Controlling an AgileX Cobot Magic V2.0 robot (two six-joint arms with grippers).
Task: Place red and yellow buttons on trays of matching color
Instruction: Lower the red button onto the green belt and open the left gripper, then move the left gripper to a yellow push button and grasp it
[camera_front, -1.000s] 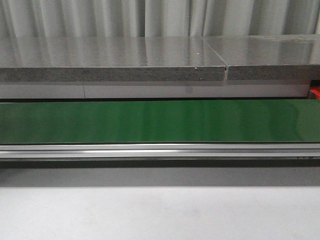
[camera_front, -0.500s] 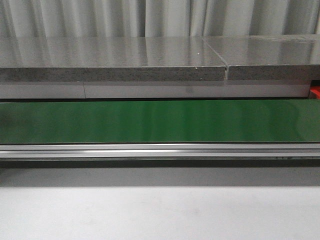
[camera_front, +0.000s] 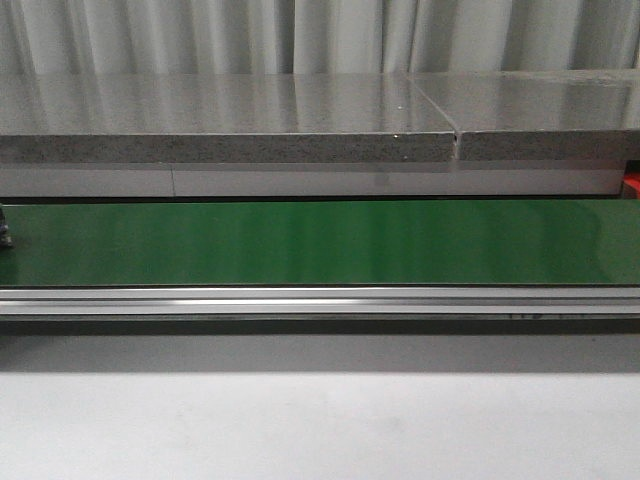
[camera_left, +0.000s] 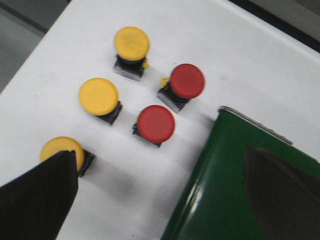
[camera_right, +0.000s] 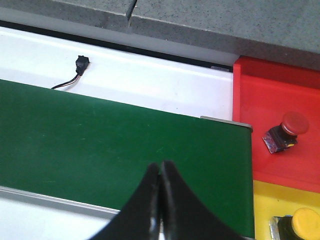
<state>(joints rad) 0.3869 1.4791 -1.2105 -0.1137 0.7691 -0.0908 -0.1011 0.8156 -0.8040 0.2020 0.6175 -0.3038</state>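
I should expect the green belt (camera_front: 320, 243) to bring in a button standing upright, because a dark part (camera_front: 5, 229) like a button's base is just showing at the belt's edge.
In the left wrist view three yellow buttons (camera_left: 132, 44) (camera_left: 99, 96) (camera_left: 62, 151) and two red buttons (camera_left: 187, 81) (camera_left: 156, 124) stand on the white table. My left gripper (camera_left: 159, 155) is open and empty above them, one finger (camera_left: 40, 200) by the nearest yellow button, the other over the green belt (camera_left: 220, 200). My right gripper (camera_right: 160, 167) is shut and empty over the green belt (camera_right: 100, 140). Beside it a red tray (camera_right: 270, 95) holds a red button (camera_right: 287, 131), and a yellow tray (camera_right: 267, 200) holds a yellow button (camera_right: 305, 222).
The green conveyor belt (camera_front: 320, 240) runs across the front view, with a metal rail (camera_front: 320, 300) before it and a grey stone counter (camera_front: 230, 120) behind. A dark part (camera_front: 4, 228) shows at the belt's left edge. A small black connector with wires (camera_right: 80, 65) lies behind the belt.
In the front view a dark part has come into sight at the left edge of the belt. The red sliver at the right edge has shrunk.
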